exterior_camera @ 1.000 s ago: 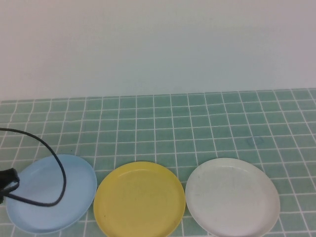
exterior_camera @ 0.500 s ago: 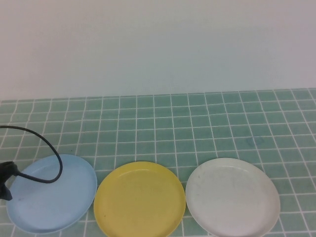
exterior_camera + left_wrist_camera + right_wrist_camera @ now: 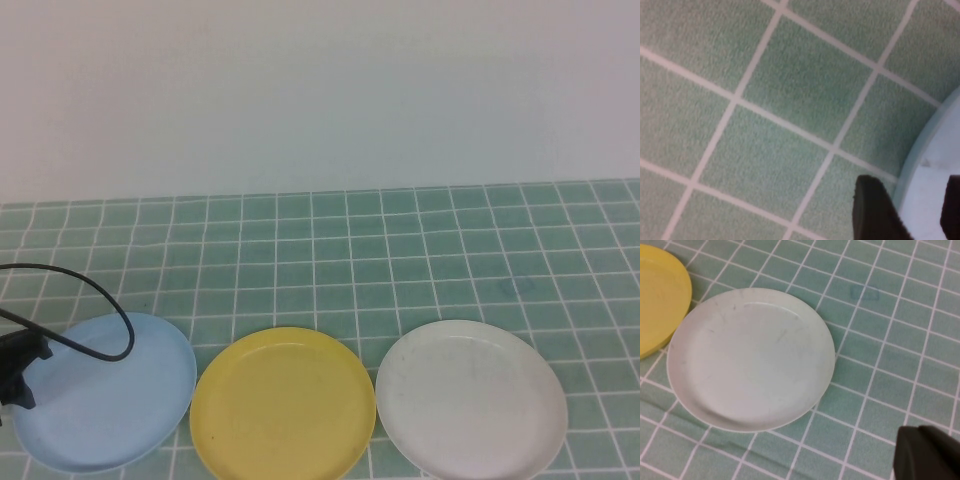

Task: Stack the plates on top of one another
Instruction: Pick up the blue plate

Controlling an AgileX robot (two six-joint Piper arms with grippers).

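Note:
My gripper will hide the yellow plate (image 3: 283,405) almost completely with the blue plate (image 3: 112,400) when it stacks them, because the two plates are about equally wide.
Three plates lie in a row near the table's front edge: a light blue plate (image 3: 110,395) at the left, a yellow plate (image 3: 283,402) in the middle and a white plate (image 3: 470,397) at the right. My left gripper (image 3: 18,368) is at the blue plate's left edge. In the left wrist view it (image 3: 907,184) is open, with the blue plate's rim (image 3: 920,150) between its dark fingers (image 3: 874,212). My right gripper (image 3: 930,455) is shut and empty, above bare tiles beside the white plate (image 3: 752,357). It is out of the high view.
The table is covered with a green tile-patterned cloth (image 3: 400,260), with a pale wall behind it. A black cable (image 3: 110,310) loops from my left arm over the blue plate. The yellow plate's edge (image 3: 660,300) shows in the right wrist view.
My left gripper has shifted slightly at the blue plate's left edge. Its cable loop has pulled back from the plate's middle toward the far left rim. The plates have not moved.

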